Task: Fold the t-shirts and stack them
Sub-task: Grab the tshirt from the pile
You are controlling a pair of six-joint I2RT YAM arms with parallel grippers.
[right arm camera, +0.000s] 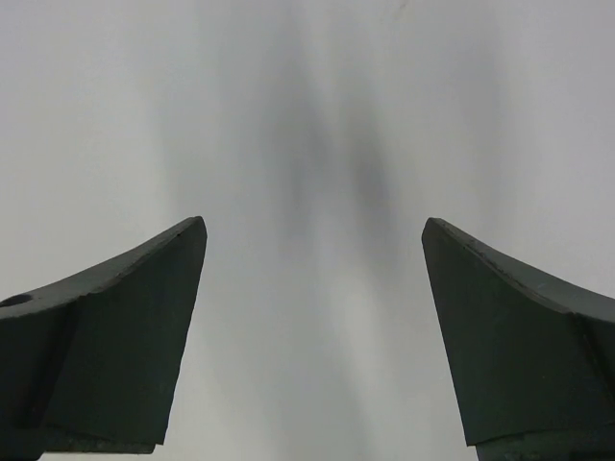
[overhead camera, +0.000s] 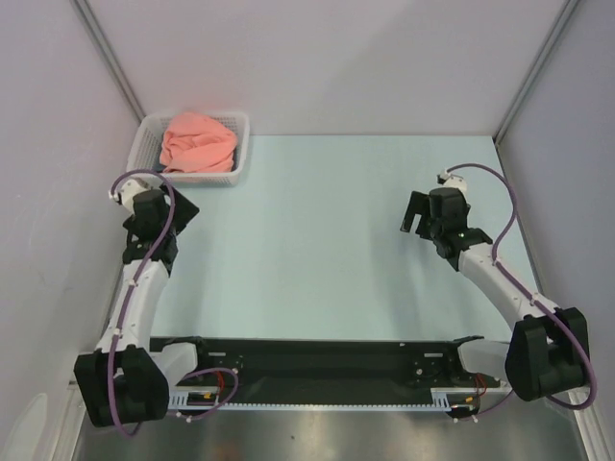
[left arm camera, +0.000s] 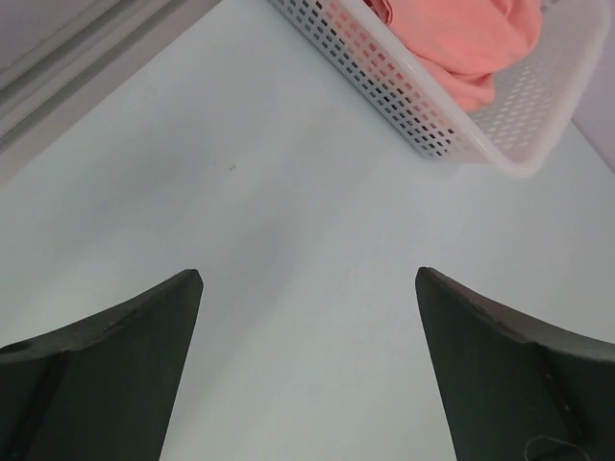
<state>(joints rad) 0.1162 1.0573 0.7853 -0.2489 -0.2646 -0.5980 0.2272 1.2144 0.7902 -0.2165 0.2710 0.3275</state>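
The salmon-pink t-shirt [overhead camera: 199, 144] is uncovered in the white basket, so my open left gripper should continue over the basket's near rim [overhead camera: 209, 180] until its fingers straddle the t-shirt's fabric.
A crumpled salmon-pink t-shirt [overhead camera: 198, 143] lies bunched in a white perforated basket [overhead camera: 242, 154] at the table's back left. In the left wrist view the shirt [left arm camera: 461, 38] fills the basket [left arm camera: 423, 106] at the top right. My left gripper [overhead camera: 183, 209] is open and empty, just in front of the basket; in its own view [left arm camera: 307, 288] only bare table lies between the fingers. My right gripper [overhead camera: 417, 213] is open and empty at the right side of the table, and its own view [right arm camera: 313, 235] shows only bare table.
The table top [overhead camera: 317, 240] is pale blue, with grey walls on three sides and metal corner posts [overhead camera: 110, 53]. A black base rail [overhead camera: 317, 360] runs along the near edge between the two arm bases.
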